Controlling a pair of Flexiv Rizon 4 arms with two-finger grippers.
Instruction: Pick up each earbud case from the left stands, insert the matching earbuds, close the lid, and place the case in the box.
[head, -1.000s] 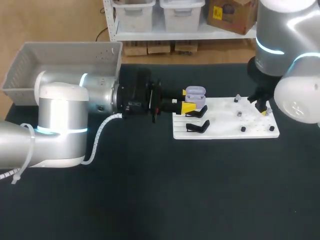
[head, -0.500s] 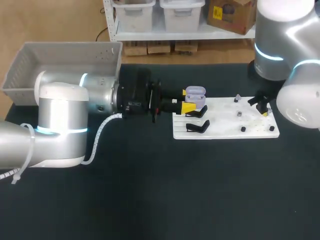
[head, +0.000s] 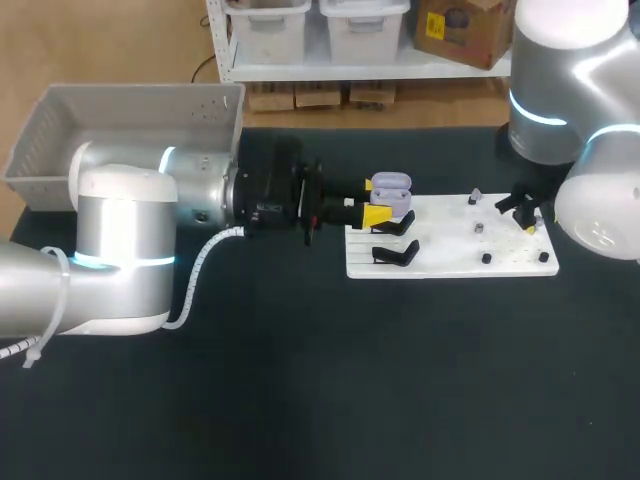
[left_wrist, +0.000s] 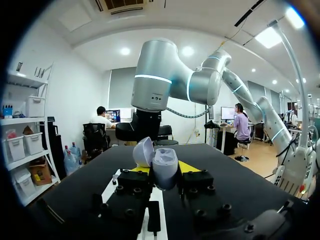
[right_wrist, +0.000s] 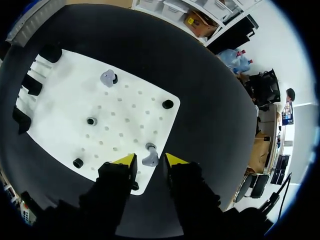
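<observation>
The lavender earbud rests against a separate round grey peg, so the earbud will come loose and the peg will stay behind when I lift.
My left gripper is shut on a lavender earbud case, held above the left end of the white board. The case's lid stands open. In the head view the case shows just above the yellow fingertips. My right gripper hangs over the board's right end, open. A lavender earbud sits on the board between its fingers, with small gaps on both sides. A second lavender earbud rests farther ahead on the board.
Three black stands stand empty on the board's left part. Small black pegs dot the board. A grey box sits at the table's far left, behind my left arm.
My right gripper has shifted slightly over the board's right end and its fingers have drawn closer around the earbud. The left arm and case have not moved.
</observation>
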